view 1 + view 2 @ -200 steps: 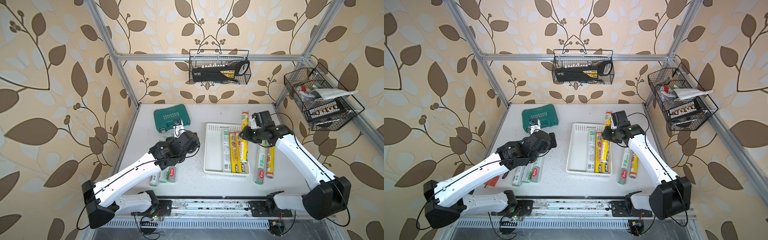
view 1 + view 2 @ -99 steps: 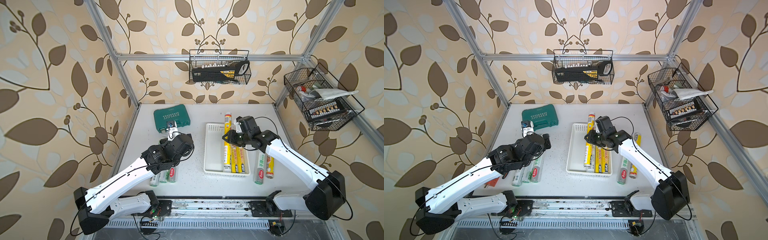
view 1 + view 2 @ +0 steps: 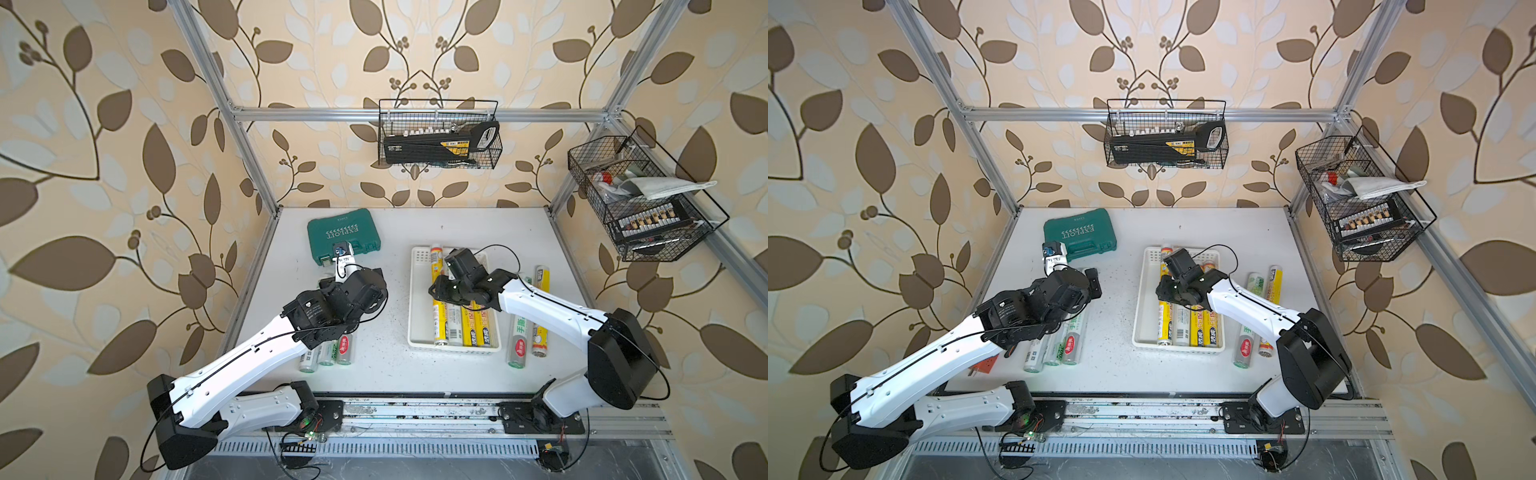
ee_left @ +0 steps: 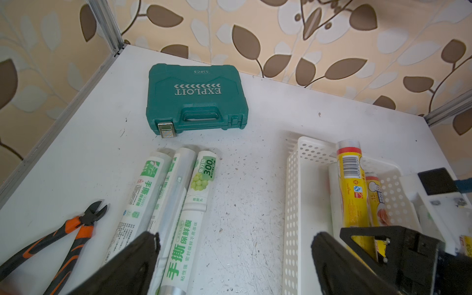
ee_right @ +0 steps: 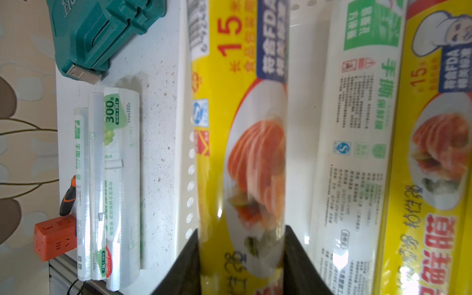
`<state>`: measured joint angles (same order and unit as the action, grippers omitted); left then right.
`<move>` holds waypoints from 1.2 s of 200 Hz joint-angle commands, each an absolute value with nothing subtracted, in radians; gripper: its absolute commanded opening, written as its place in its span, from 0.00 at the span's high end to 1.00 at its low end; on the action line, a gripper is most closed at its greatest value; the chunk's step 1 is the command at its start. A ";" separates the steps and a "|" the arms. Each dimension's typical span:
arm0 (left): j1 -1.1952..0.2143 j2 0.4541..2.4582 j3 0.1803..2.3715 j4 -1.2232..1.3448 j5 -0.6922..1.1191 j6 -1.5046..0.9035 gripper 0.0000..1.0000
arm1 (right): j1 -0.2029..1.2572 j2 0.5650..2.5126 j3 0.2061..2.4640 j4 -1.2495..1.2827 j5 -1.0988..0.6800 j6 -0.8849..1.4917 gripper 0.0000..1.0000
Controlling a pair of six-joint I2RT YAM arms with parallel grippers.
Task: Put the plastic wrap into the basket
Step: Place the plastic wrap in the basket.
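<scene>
The yellow roll's far end [image 3: 436, 249] is hanging over the basket's far rim. My right gripper should pull the roll back before lowering it next to the silvery-white roll.
My right gripper [image 5: 241, 229] is shut on a yellow-labelled roll of plastic wrap [image 5: 242, 127]. In both top views that roll [image 3: 439, 320] [image 3: 1165, 320] lies lengthwise along the left side of the white basket [image 3: 419, 324] [image 3: 1146, 316], its far end over the far rim. A silvery-white roll [image 3: 453, 324] and two yellow rolls [image 3: 478, 328] lie in the basket beside it. Three silvery-white rolls [image 3: 328, 353] [image 4: 178, 204] lie on the table left of the basket. My left gripper [image 4: 235, 236] hangs open and empty between them and the basket. Two more rolls [image 3: 517, 340] [image 3: 540, 311] lie right of the basket.
A green tool case [image 3: 344, 237] sits at the back left. Orange-handled cutters [image 4: 63, 237] and an orange power block [image 5: 55, 237] lie left of the three rolls. Black wire baskets hang on the back wall [image 3: 438, 137] and right wall [image 3: 640, 199].
My right arm has carried the yellow roll leftwards across the basket, from its right side to its left side, and lower. My left arm has shifted only slightly, still open.
</scene>
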<state>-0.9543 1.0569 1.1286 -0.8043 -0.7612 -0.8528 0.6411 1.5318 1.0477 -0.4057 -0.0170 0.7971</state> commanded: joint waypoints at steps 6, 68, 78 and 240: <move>-0.940 1.029 1.113 -0.806 -0.798 -0.870 0.01 | 0.680 1.554 1.010 -0.367 0.037 0.818 0.62; -0.938 1.034 1.108 -0.807 -0.792 -0.877 0.01 | 0.704 1.624 0.985 -0.356 0.089 0.845 0.62; -0.939 1.033 1.106 -0.807 -0.790 -0.877 0.01 | 0.703 1.634 0.988 -0.358 0.100 0.843 0.62; -0.937 1.055 1.103 -0.796 -0.779 -0.877 0.01 | 0.704 1.724 1.101 -0.361 0.333 0.821 0.64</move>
<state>-0.9482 1.0550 1.1069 -0.8051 -0.7601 -0.8669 0.7002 1.6955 1.0737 -0.4034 0.2790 0.8291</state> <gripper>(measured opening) 0.988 0.401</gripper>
